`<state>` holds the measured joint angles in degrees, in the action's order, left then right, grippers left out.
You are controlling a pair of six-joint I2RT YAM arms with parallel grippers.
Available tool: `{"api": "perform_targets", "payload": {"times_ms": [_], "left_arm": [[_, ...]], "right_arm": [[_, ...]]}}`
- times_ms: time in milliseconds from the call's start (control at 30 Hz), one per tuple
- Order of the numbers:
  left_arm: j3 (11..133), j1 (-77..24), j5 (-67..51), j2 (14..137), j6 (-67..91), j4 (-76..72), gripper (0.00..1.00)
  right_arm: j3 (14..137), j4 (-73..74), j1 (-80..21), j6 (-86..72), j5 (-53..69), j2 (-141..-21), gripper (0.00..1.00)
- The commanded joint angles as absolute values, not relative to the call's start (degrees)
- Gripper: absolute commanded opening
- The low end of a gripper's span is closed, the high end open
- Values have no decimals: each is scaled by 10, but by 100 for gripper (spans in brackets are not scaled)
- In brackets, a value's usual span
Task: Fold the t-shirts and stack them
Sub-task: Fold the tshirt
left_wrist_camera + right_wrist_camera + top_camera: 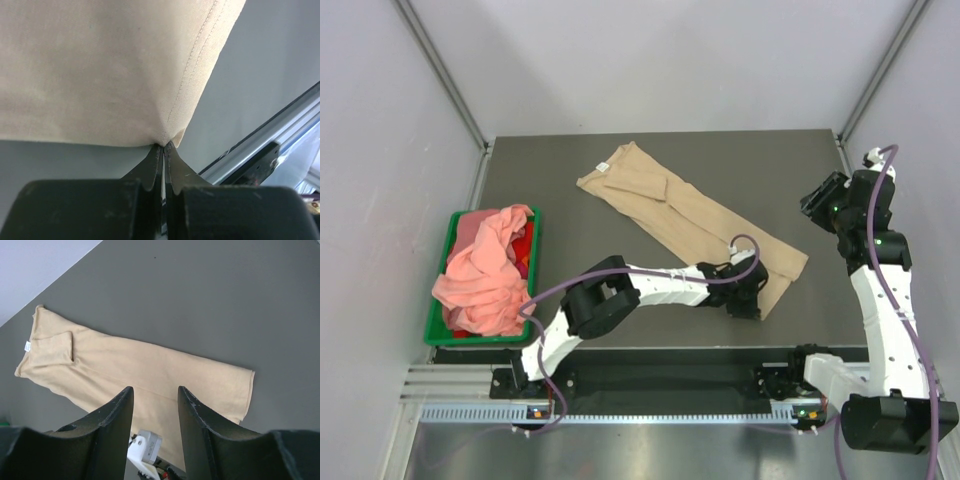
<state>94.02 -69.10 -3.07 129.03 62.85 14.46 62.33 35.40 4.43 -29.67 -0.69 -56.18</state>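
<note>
I should next swing the hem corner (764,315) of the diagonal tan t-shirt, pinched in my left gripper, toward the table's clear near edge (682,343) until the t-shirt straightens.
A tan t-shirt (690,215) lies folded lengthwise into a long strip, running diagonally across the dark table, neck at the far left. My left gripper (752,298) sits at its near hem corner and is shut on that corner of the tan t-shirt (100,70); its black fingertips (159,152) pinch the cloth by the seam. My right gripper (820,205) hovers high at the right, open and holding nothing. From there it looks down on the whole tan t-shirt (140,370) with its white neck label (27,345). Salmon-pink t-shirts (485,275) are heaped in the bin.
A green plastic bin (534,265) stands at the table's left edge, with red cloth under the pink heap. Grey walls enclose the table on three sides. A metal rail (620,410) runs along the near edge by the arm bases.
</note>
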Motion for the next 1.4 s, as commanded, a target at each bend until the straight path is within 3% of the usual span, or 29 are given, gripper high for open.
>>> {"api": "perform_targets", "payload": {"times_ms": [0,767,1367], "left_arm": [[904,-702,-12,1241,618,221,0],[561,-735,13,1009,682,276,0],[489,-734,66,845,694,389,0]], "right_arm": [[632,347,50,-284,-3,-551,42],[569,327,40,-270,61,-564,42],[529,291,-40,-280,48,-588,42]]}}
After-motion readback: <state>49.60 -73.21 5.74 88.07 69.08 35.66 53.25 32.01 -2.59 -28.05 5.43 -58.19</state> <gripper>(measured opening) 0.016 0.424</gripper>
